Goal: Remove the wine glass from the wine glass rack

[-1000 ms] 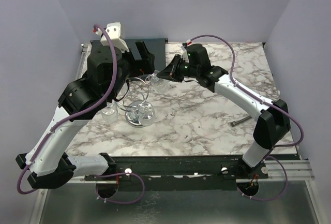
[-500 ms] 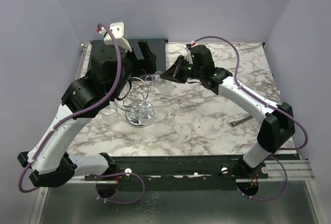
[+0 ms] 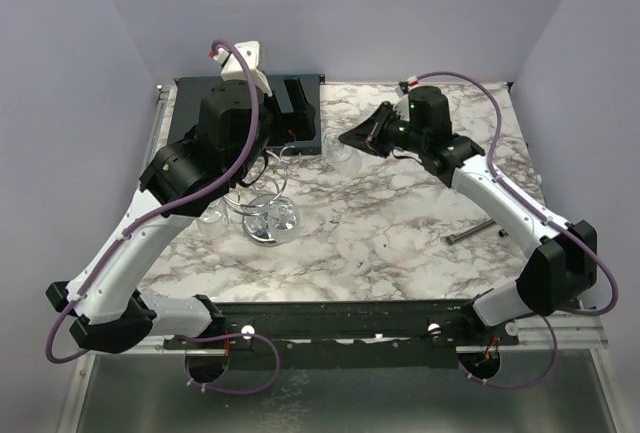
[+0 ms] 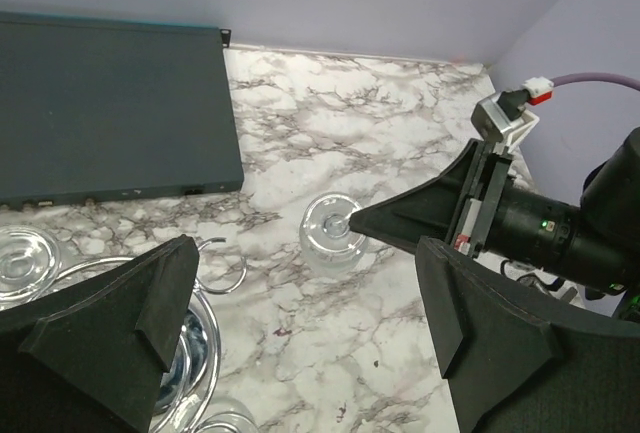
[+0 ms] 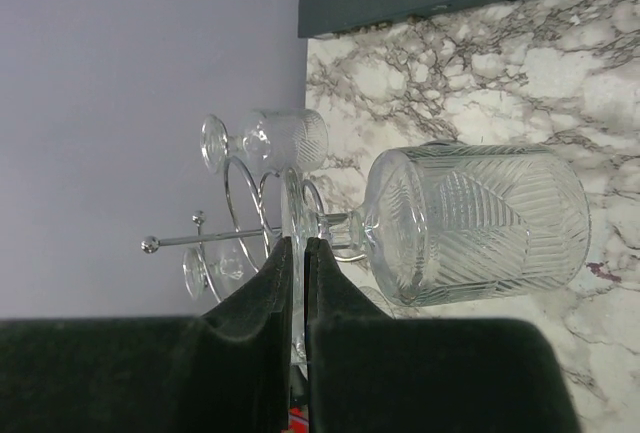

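Observation:
My right gripper is holding the wine glass's foot, and the wine glass's bowl [image 5: 480, 223] is free. My left gripper continues to move to the wine glass's rim [image 5: 580, 215] until its fingers close there.
The chrome wine glass rack [image 3: 262, 229] stands left of centre on the marble table, with wire loops around a post. It also shows in the right wrist view [image 5: 232, 198] and the left wrist view [image 4: 218, 265]. My right gripper [image 3: 346, 140] is shut on the foot of a cut-pattern wine glass [image 3: 342, 159], held upside down to the right of the rack and apart from its loops. The glass shows large in the right wrist view [image 5: 470, 223] ahead of the gripper [image 5: 303, 245]. My left gripper [image 3: 297, 113] is open and empty above the rack's back side, also seen in its own view [image 4: 307, 283].
Other glasses hang on the rack [image 3: 283, 219] [image 3: 210, 215]. A dark grey flat box [image 3: 268, 87] lies at the back left. A short metal bar [image 3: 468, 233] lies on the marble at the right. Purple walls close the back and sides.
My right gripper has drawn the wine glass to the right, away from the rack's loops. My left arm has shifted right and back, above the rack.

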`<state>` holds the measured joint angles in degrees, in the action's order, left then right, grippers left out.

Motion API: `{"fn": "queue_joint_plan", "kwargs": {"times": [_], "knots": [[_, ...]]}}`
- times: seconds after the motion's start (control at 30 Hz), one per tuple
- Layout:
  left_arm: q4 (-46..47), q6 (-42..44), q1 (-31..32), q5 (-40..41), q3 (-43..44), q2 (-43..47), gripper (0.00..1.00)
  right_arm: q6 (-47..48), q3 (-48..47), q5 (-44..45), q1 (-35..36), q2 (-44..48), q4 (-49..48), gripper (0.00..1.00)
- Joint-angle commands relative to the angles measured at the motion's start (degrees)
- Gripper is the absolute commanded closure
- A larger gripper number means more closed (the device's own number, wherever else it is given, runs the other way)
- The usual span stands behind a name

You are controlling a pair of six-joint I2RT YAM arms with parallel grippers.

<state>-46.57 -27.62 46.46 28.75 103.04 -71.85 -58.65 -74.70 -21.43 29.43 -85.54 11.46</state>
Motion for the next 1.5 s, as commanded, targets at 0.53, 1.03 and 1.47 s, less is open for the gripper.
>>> {"fn": "queue_joint_plan", "kwargs": {"times": [0.53, 1.03, 1.47], "knots": [[29.3, -19.2, -11.6, -38.6, -6.5, -10.2, 0.03, -25.0, 9.2, -25.8, -25.9, 11.5, -29.5, 0.99], [56.8, -42.4, -14.3, -42.7, -17.3, -13.1, 0.13, -45.3, 4.7, -23.9, -26.6, 9.9, -50.4, 1.00], [63.9, -49.6, -14.3, -46.7, -18.5, -16.8, 0.15, -49.3, 2.1, -22.8, -26.6, 8.9, -54.1, 0.99]]}}
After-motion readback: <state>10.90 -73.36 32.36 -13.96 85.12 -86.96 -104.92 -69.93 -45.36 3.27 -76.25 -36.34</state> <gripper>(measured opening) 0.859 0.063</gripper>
